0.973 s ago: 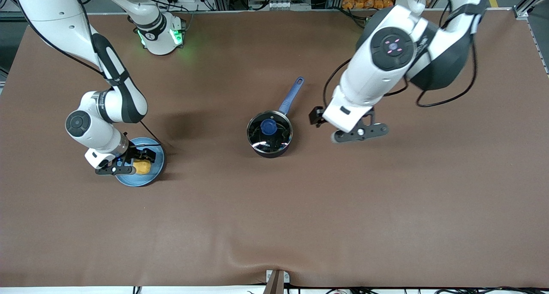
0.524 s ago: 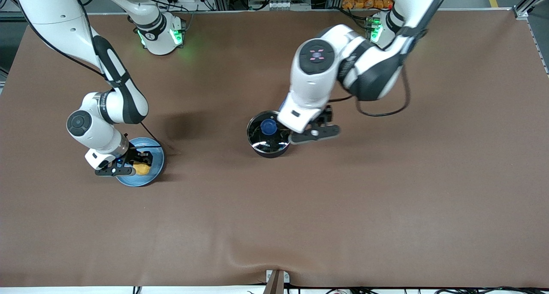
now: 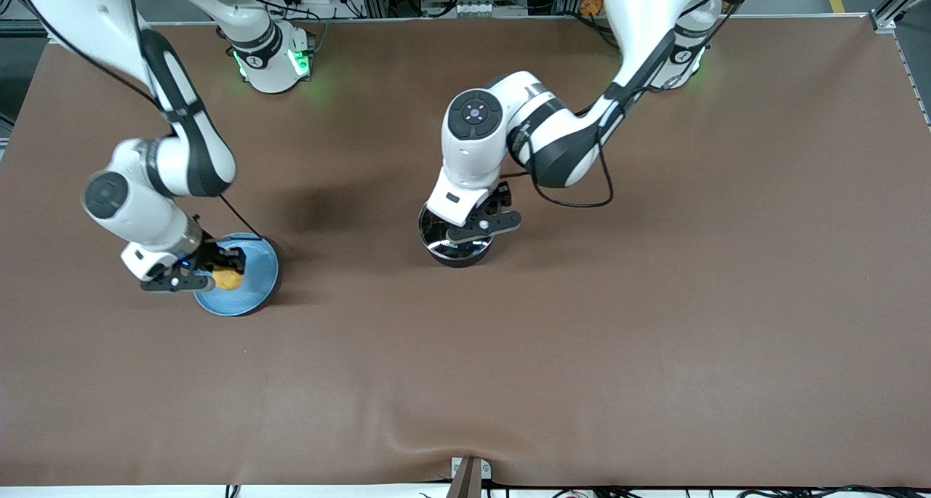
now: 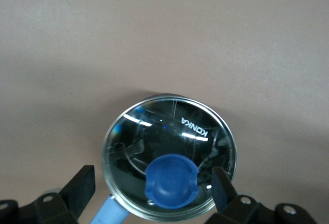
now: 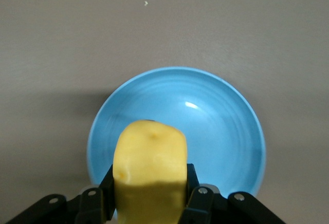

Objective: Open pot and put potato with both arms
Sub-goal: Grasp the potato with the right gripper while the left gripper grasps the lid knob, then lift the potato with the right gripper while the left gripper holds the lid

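Observation:
The clear glass lid (image 4: 163, 135) shows only plain black through it, so I should expect an empty pot (image 3: 460, 259) when I raise the lid.
The black pot (image 3: 458, 251) stands mid-table under its clear glass lid (image 4: 169, 157) with a blue knob (image 4: 170, 179). Its blue handle (image 4: 110, 213) shows only in the left wrist view. My left gripper (image 3: 476, 222) hovers over the lid, open, well above the knob and apart from it (image 4: 153, 188). My right gripper (image 3: 211, 271) is shut on the yellow potato (image 3: 228, 280) and holds it just above the light-blue plate (image 3: 258, 283). In the right wrist view the potato (image 5: 150, 172) fills the jaws (image 5: 150, 190) over the plate (image 5: 221, 131).
The brown table mat (image 3: 582, 338) spreads wide around the pot and plate. The arm bases (image 3: 273, 62) stand along the edge farthest from the front camera.
My left arm swung from beside the pot to over the lid and came down above the knob. My right gripper lifted the potato off the plate.

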Robot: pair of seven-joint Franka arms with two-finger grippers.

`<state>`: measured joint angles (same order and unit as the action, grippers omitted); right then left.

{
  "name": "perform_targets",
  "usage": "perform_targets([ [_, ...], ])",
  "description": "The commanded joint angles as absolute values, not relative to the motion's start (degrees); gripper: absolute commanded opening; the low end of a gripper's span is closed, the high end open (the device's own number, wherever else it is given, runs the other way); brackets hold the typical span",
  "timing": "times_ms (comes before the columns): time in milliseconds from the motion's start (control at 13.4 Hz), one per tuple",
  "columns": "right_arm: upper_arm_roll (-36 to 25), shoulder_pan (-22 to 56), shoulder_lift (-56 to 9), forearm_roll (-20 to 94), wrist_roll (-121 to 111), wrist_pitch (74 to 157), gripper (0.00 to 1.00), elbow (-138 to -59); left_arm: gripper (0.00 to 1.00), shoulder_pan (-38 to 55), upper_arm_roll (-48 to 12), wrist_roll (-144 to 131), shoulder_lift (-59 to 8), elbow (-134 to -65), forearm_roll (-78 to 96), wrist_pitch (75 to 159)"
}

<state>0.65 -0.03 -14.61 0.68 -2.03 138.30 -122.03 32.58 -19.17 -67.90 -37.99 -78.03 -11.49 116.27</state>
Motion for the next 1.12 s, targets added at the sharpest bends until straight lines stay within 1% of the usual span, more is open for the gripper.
perform_targets([
  [0,1.23,-0.61,-4.77,-0.09,-2.37,128.18,0.00,-123.05,1.00,36.91,-15.65,-71.19,-39.72,-76.03,-12.92,117.07],
  [299,1.41,-0.53,4.11,0.52,-2.46,111.04,0.00,-117.97,1.00,38.06,-14.77,-72.07,-41.13,-76.03,-12.92,119.35],
  [599,1.50,-0.53,7.55,0.70,-2.37,98.21,0.00,-111.46,1.00,38.50,-14.77,-72.95,-42.36,-76.03,-12.92,119.62],
  [824,1.67,-0.35,8.79,0.79,-2.37,89.41,0.00,-105.66,1.00,38.67,-14.77,-72.95,-42.71,-76.37,-13.01,120.23],
  [898,1.67,-0.26,8.70,0.79,-2.46,88.25,0.00,-104.43,0.93,38.85,-14.77,-72.95,-42.80,-76.46,-13.01,120.23],
  [973,1.58,-0.35,8.79,0.79,-2.55,88.24,0.00,-104.33,0.84,38.76,-14.77,-72.95,-42.80,-76.46,-12.92,120.23],
  [1048,1.41,-0.35,8.44,0.79,-2.55,88.76,0.00,-104.33,0.66,38.76,-14.77,-72.69,-42.80,-76.46,-12.92,120.23],
])
